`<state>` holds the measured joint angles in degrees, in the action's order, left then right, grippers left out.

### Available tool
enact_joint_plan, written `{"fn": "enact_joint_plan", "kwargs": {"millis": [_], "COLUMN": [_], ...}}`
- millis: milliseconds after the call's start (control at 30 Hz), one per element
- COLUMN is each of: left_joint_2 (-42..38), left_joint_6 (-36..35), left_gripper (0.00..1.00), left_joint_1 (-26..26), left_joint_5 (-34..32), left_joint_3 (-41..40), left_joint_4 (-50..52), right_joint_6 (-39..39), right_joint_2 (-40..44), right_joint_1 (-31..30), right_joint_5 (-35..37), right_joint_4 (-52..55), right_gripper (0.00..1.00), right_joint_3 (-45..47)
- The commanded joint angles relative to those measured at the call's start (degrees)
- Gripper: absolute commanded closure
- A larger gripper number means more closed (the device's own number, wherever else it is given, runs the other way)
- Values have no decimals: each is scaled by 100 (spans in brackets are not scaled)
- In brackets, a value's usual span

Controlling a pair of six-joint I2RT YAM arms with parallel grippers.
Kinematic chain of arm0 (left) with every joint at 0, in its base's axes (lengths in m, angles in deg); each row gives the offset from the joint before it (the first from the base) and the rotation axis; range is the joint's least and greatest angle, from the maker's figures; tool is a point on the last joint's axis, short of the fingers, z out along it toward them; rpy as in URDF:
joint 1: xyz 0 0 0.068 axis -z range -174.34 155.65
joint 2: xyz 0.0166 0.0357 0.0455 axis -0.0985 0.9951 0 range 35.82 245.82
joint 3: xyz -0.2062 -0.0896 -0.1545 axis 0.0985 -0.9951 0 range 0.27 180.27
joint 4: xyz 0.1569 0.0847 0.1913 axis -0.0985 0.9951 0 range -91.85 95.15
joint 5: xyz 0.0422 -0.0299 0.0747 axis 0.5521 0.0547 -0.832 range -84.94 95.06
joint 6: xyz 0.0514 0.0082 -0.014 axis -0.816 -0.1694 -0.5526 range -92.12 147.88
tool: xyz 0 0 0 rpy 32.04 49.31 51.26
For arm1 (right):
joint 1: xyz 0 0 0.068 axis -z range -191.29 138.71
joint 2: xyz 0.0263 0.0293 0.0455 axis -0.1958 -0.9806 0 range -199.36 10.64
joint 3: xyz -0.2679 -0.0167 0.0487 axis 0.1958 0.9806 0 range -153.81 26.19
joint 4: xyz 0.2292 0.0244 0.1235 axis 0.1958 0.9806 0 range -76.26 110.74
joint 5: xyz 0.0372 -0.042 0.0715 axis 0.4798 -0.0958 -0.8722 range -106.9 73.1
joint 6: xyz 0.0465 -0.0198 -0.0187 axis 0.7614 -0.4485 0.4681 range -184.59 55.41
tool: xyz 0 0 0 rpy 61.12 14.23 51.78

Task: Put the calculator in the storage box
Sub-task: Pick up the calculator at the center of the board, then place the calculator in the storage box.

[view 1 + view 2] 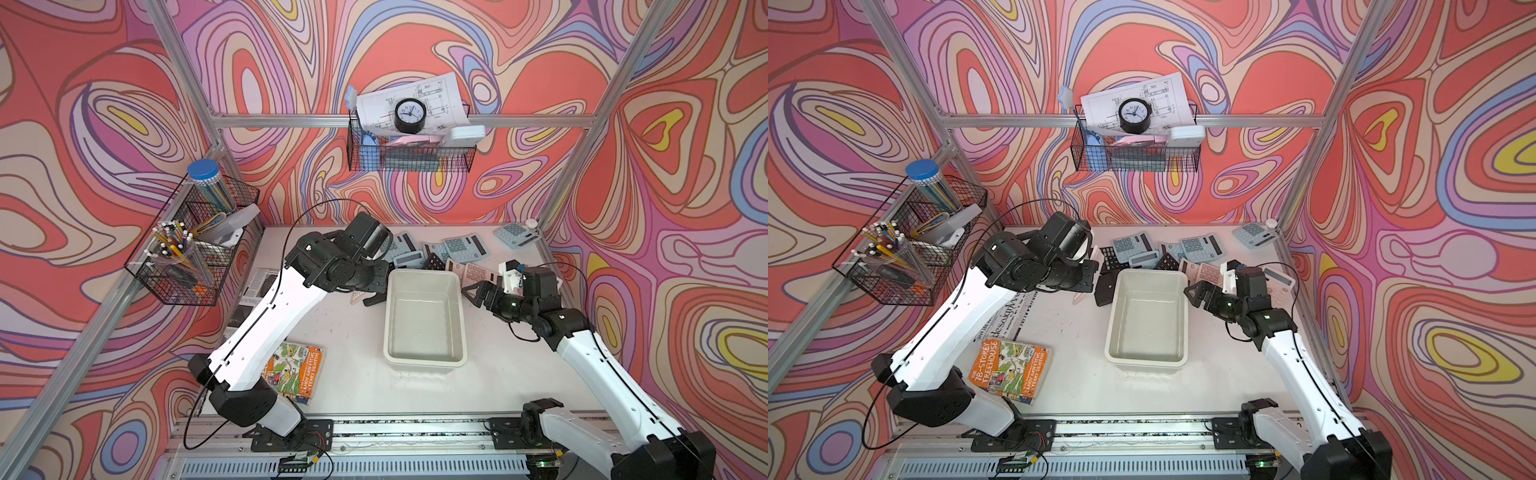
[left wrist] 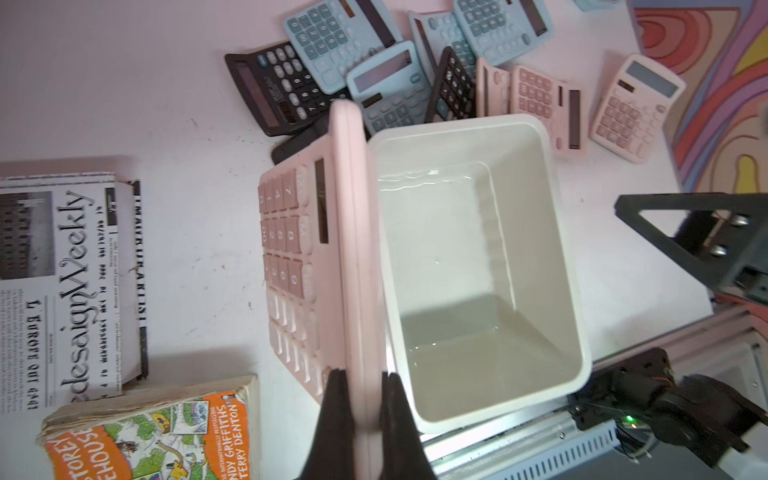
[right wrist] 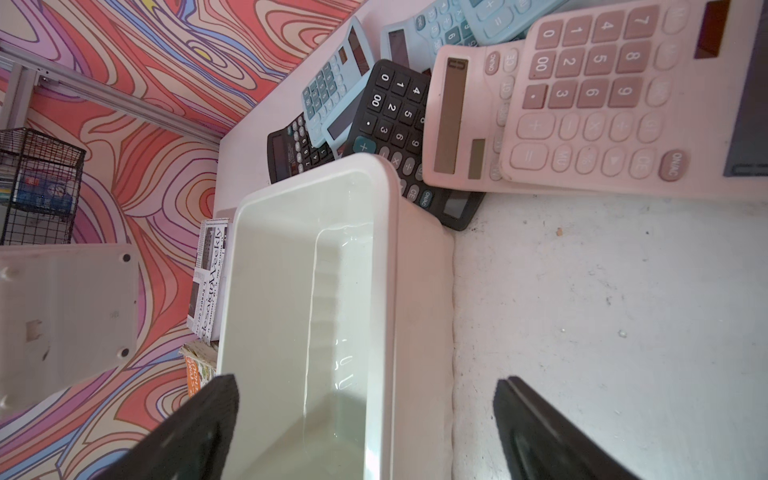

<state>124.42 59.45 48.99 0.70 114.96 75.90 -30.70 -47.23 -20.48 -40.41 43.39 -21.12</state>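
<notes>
The pink calculator (image 2: 308, 256) is held upright in my left gripper beside the empty storage box, so I keep carrying it in until it gets near the storage box's bottom (image 1: 425, 326).
The storage box (image 1: 424, 273) (image 1: 1148, 272) is a cream tub standing mid-table with nothing in it. My left gripper (image 2: 361, 376) (image 1: 371, 294) is shut on the edge of a pink calculator (image 2: 316, 232) (image 1: 1079, 297). It holds the calculator on edge just outside the box's left rim (image 2: 457, 122), keys facing away from the box. From the right wrist the calculator's pale back (image 3: 66, 316) shows beyond the box. My right gripper (image 3: 365, 386) (image 1: 473, 291) (image 1: 1194, 291) is open and holds nothing. It straddles the box's right wall (image 3: 390, 291), one finger over the inside, one over the table.
Several blue, black and pink calculators (image 1: 457, 249) lie piled behind the box, and one blue calculator (image 1: 515, 235) sits at the back right corner. An orange book (image 1: 297, 372) and a newspaper (image 1: 253, 291) lie at the left. Black wire baskets hang on the left wall (image 1: 191, 249) and back wall (image 1: 409, 153).
</notes>
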Motion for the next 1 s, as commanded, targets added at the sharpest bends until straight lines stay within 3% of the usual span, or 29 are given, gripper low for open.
{"fn": "enact_joint_plan", "kwargs": {"millis": [0, 233, 467, 733, 967], "left_joint_2": [-51, 0, 46, 15, 652], "left_joint_6": [182, 537, 938, 1360, 1286], "left_gripper": [100, 100, 100, 100, 100], "left_joint_1": [267, 712, 961, 1052, 1250], "left_joint_5": [437, 656, 613, 390, 245], "left_joint_3": [202, 153, -520, -1601, -1602], "left_joint_4": [-41, -471, -1214, -2202, -2587], "right_joint_6": [96, 220, 340, 272, 283], "right_joint_2": [221, 504, 567, 468, 435], "right_joint_1": [-21, -21, -21, -19, -16], "right_joint_5": [327, 1007, 1657, 1739, 1724], "right_joint_4": [216, 744, 1214, 1290, 1218], "right_gripper": [2, 2, 2, 2, 2], "right_joint_3": [-138, -179, -289, -373, -266]}}
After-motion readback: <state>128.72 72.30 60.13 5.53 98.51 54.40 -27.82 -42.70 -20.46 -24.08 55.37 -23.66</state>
